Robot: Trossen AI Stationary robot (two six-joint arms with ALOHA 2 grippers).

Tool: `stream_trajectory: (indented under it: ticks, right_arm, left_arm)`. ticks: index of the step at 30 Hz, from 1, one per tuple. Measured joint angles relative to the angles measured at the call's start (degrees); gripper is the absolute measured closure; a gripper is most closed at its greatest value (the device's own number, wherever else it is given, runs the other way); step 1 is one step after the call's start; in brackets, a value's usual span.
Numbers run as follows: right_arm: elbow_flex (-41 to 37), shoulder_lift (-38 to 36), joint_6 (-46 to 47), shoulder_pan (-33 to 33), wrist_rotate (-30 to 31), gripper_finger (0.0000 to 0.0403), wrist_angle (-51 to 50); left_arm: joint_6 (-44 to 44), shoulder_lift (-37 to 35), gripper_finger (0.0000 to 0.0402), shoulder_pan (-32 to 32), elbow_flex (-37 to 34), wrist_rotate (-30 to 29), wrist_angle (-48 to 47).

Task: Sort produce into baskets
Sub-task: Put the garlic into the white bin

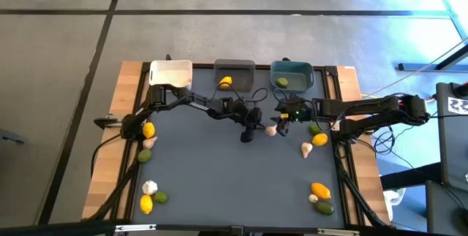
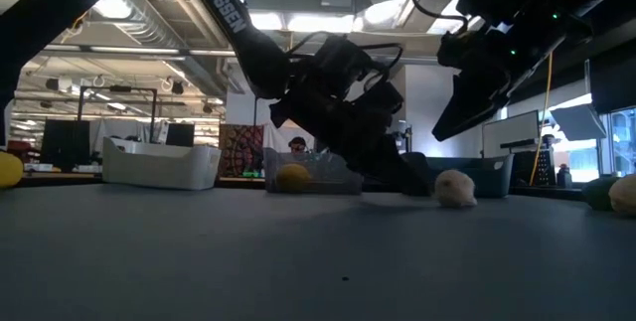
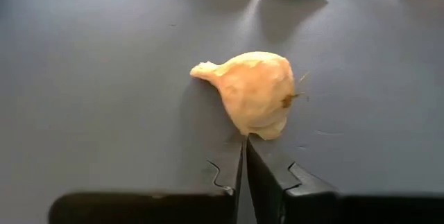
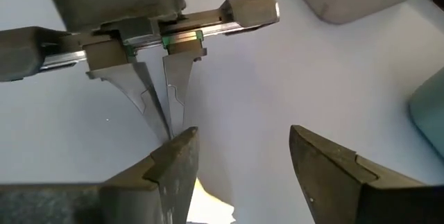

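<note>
My left gripper should open its shut fingers, which only touch the garlic bulb's near edge, and close them farther in, around the garlic bulb's middle.
A whitish garlic bulb lies on its side on the dark grey mat near the table's middle. My left gripper reaches in from the table's left, slants down and is shut, its tips right at the bulb's near edge. My right gripper hangs open above and just right of the bulb, touching nothing. At the far edge stand the white basket, the dark grey basket holding a lemon, and the teal basket holding a lime. My left gripper's shut fingertips meet the garlic bulb at its near lower edge, slanting down from the table's left. The bulb rests on the mat. Whether any of it is caught between the tips, I cannot tell.
A second garlic, a lemon and a lime lie close on the right. More produce sits near the front right, along the left edge and front left. The mat's near middle is bare.
</note>
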Motion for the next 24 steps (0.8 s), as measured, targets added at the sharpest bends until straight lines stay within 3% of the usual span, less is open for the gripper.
stream_trajectory:
  ticks: [5,9,15,24]
  right_arm:
    - [0.0,-0.04,-0.03,0.0,-4.79,0.0181,-1.18]
    - [0.0,-0.04,0.1,0.0,-8.28,0.0181,-5.05]
    - [0.0,-0.04,0.98,0.02,-9.76,0.0181,-11.87]
    - [0.0,-0.04,1.62,0.02,-9.35,0.0181,-13.12]
  left_arm:
    - [-1.34,0.0,0.0394,0.68,-0.02,-0.05,-0.78]
    - [-2.45,-0.02,0.0376,1.21,-0.02,-0.11,-0.83]
    - [-2.73,-0.02,0.0304,0.81,0.65,-0.11,-1.06]
    - [1.72,-0.11,0.0187,-1.35,4.55,-0.11,-0.79]
